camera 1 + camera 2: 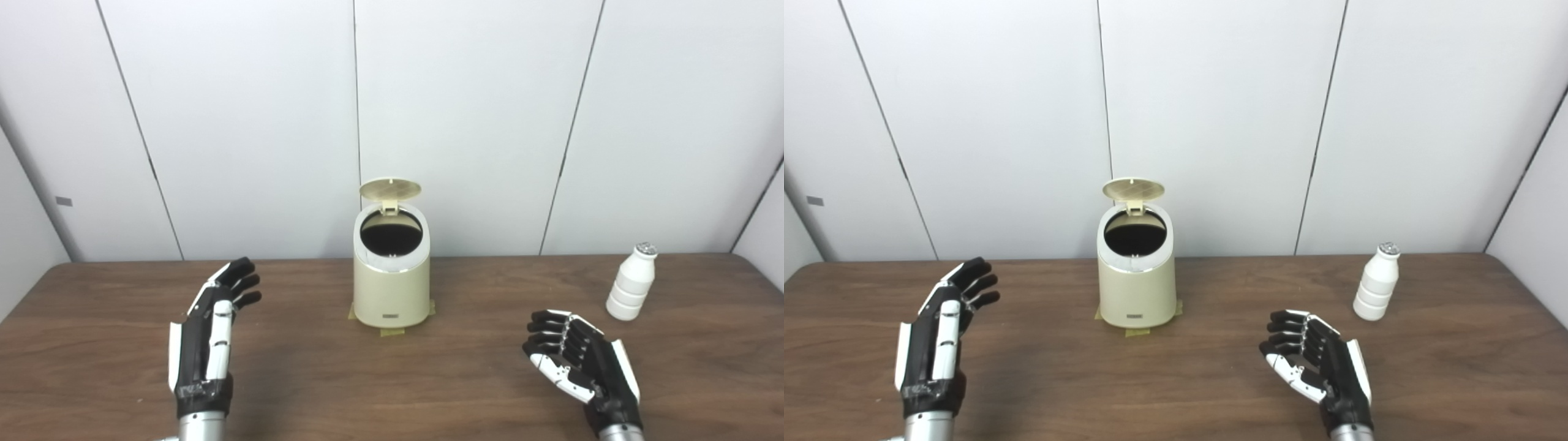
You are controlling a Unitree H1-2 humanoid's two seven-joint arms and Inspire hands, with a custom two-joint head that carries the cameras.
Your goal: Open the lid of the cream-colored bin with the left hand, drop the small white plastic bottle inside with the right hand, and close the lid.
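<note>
My gripper will drop the white bottle into the bin, and the bottle's neck (644,255) should then show in the bin's opening, because the bottle is about as tall as the bin's front (391,296).
The cream-colored bin (391,288) stands at the back middle of the wooden table, taped down at its base. Its round lid (390,189) is flipped up and back, and the dark opening shows. The small white plastic bottle (631,282) stands upright at the right, apart from the bin. My left hand (211,331) is open and empty, raised left of the bin, fingers pointing up and forward. My right hand (579,358) is nearly closed and empty with curled fingers, in front and left of the bottle, not touching it.
The brown wooden table (392,380) runs to white wall panels (465,122) close behind the bin. Yellow tape (392,332) marks the bin's base. The table's far corners round off at left and right.
</note>
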